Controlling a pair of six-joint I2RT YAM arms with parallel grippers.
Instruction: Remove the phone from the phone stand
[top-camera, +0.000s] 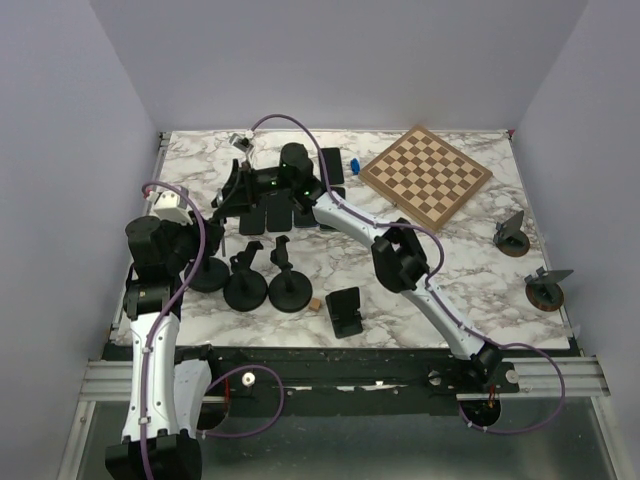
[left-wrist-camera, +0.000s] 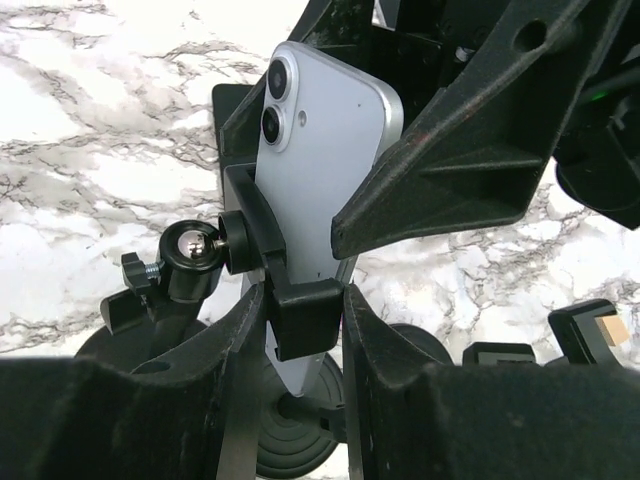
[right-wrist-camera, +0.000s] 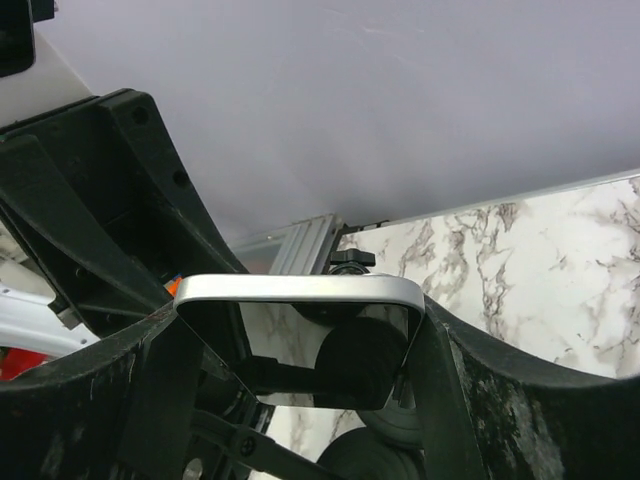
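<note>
The left gripper is holding the clamp bracket (left-wrist-camera: 305, 315), so the right gripper should pull the phone clear first, and then the left gripper should open and take the phone's lower end (left-wrist-camera: 292, 373).
The phone (left-wrist-camera: 320, 160) shows its pale back and two lenses in the left wrist view, standing upright in the black phone stand (left-wrist-camera: 300, 320). The stand's ball joint (left-wrist-camera: 190, 250) is to the left. My left gripper (left-wrist-camera: 303, 300) is shut on the stand's lower clamp bracket, a finger pressed to each side. My right gripper (right-wrist-camera: 300, 330) is shut on the phone (right-wrist-camera: 300, 290), gripping its two long edges below the silver top rim. One of its fingers (left-wrist-camera: 450, 150) touches the phone's right edge. From the top camera, both arms hide the phone.
Three round-based black stands (top-camera: 247, 290) and a folding stand (top-camera: 345, 310) sit in front of the arms. A chessboard (top-camera: 425, 175) lies at the back right. Two small brown stands (top-camera: 546, 290) are at the right edge. Dark phones (top-camera: 331, 165) lie flat behind the grippers.
</note>
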